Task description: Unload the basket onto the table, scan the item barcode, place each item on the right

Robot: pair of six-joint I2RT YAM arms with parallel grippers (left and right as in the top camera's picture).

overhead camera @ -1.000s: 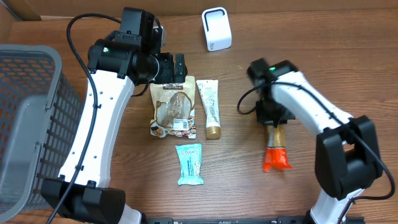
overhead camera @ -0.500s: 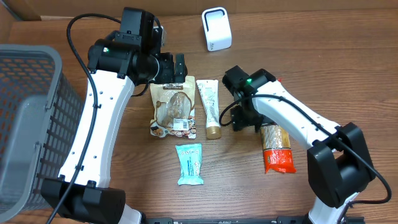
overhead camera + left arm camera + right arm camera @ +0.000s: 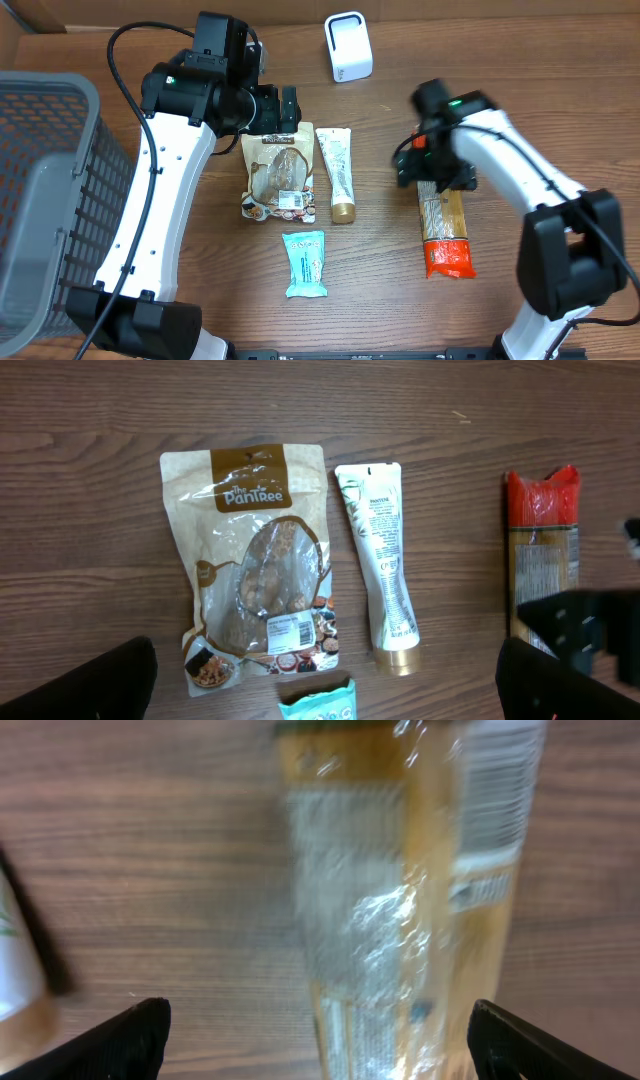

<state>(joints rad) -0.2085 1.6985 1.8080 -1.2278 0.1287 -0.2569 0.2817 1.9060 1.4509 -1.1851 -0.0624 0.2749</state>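
The pasta pack's barcode (image 3: pixel 497 795) faces up. Next, I pinch the pack's long edge (image 3: pixel 462 215) beside the barcode with my right gripper and turn the pack over before scanning.
A long clear pasta pack (image 3: pixel 445 232) with a red end lies flat on the table right of centre, its barcode (image 3: pixel 495 790) facing up. My right gripper (image 3: pixel 432 172) hovers open over the pack's upper end; in the right wrist view the pack (image 3: pixel 400 900) lies blurred between the spread fingers, untouched. The white scanner (image 3: pixel 348 46) stands at the back centre. My left gripper (image 3: pixel 278 112) hangs open above the top of a brown snack pouch (image 3: pixel 255 565), holding nothing.
A cream tube (image 3: pixel 338 172) lies right of the pouch, a teal packet (image 3: pixel 304 263) in front of them. A grey wire basket (image 3: pixel 45 200) fills the left edge. The tube's gold cap is close to the right arm's left side.
My right gripper opened and let go of the pasta pack, which dropped from hanging to lying flat. The right arm swung left, then back over the pack. The left arm stayed still.
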